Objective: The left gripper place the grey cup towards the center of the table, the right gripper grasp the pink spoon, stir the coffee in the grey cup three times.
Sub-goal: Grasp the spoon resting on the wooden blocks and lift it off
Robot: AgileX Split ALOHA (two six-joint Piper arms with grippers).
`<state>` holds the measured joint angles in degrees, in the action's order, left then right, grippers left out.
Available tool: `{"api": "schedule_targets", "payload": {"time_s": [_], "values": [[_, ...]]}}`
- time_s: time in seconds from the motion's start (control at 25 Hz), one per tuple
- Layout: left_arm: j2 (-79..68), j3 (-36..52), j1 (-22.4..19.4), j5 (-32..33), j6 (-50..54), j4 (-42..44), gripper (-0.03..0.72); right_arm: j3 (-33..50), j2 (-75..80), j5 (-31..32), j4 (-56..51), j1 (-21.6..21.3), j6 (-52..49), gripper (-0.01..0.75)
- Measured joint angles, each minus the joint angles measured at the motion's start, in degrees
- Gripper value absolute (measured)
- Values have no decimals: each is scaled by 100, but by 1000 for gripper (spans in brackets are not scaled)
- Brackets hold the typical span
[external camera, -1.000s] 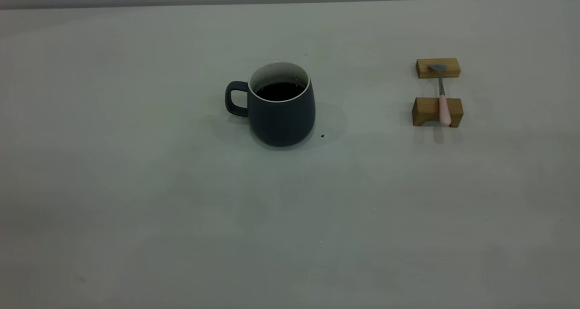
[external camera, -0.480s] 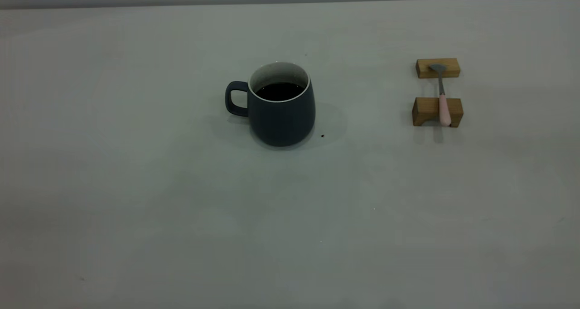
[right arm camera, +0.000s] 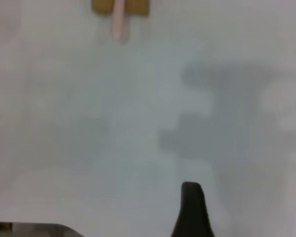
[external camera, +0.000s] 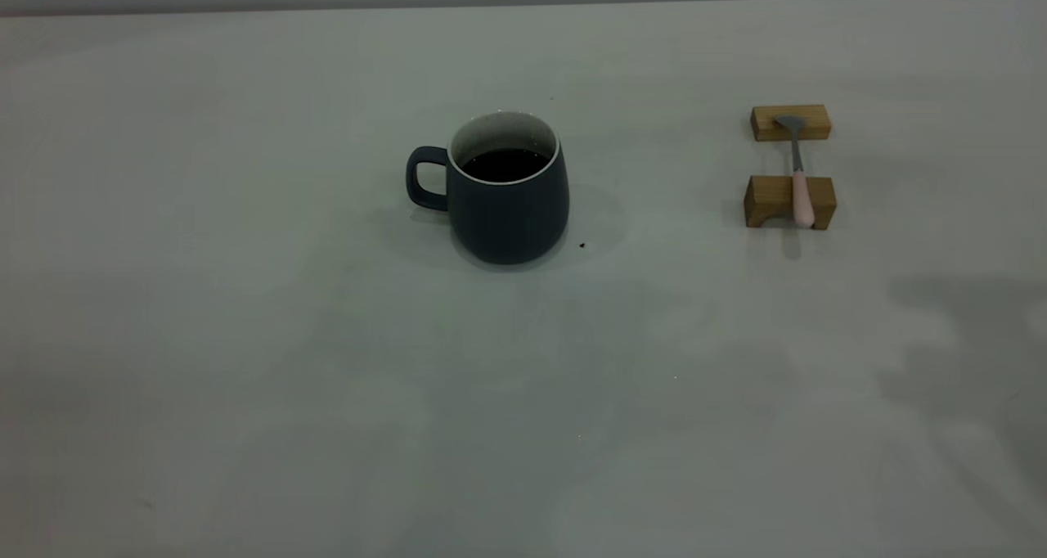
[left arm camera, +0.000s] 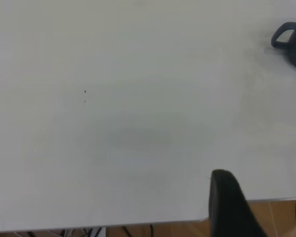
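Note:
My open right gripper should keep moving toward the pink spoon's handle (external camera: 802,200) end (external camera: 805,218), which sticks out free past the near block, until the fingers are on both sides of the spoon's handle.
The grey cup (external camera: 507,214) stands upright near the middle of the table (external camera: 245,362), handle to the left, with dark coffee (external camera: 505,164) inside. The pink spoon (external camera: 800,190) lies across two tan wooden blocks at the right, bowl on the far one. Neither gripper shows in the exterior view. In the left wrist view my left gripper (left arm camera: 263,180) hangs open and empty over the table's edge, and the grey cup (left arm camera: 293,39) is far off. In the right wrist view my right gripper (right arm camera: 191,210) is above bare table, well short of the pink spoon (right arm camera: 118,19).
The near block (external camera: 769,200) and far block (external camera: 769,123) carry the spoon. A tiny dark speck (external camera: 581,245) lies just right of the cup. A broad shadow (external camera: 965,337) covers the table's front right. Wooden floor (left arm camera: 281,217) shows past the table edge.
A dark shadow has spread across the front right of the table in the exterior view. The cup, the spoon and the blocks have not moved.

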<state>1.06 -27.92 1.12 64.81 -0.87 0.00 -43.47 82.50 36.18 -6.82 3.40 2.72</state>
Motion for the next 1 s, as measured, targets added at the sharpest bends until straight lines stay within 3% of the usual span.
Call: {"api": "schedule_targets", "payload": {"time_s": [0.16, 0.48, 1.0], "values": [[0, 0, 0, 0, 0, 0, 406, -647, 1390, -339, -39, 464, 60, 632], [0, 0, 0, 0, 0, 0, 406, -1955, 3463, -423, -87, 1046, 67, 632], [0, 0, 0, 0, 0, 0, 406, -3088, 4799, -474, -63, 1207, 301, 628]]}}
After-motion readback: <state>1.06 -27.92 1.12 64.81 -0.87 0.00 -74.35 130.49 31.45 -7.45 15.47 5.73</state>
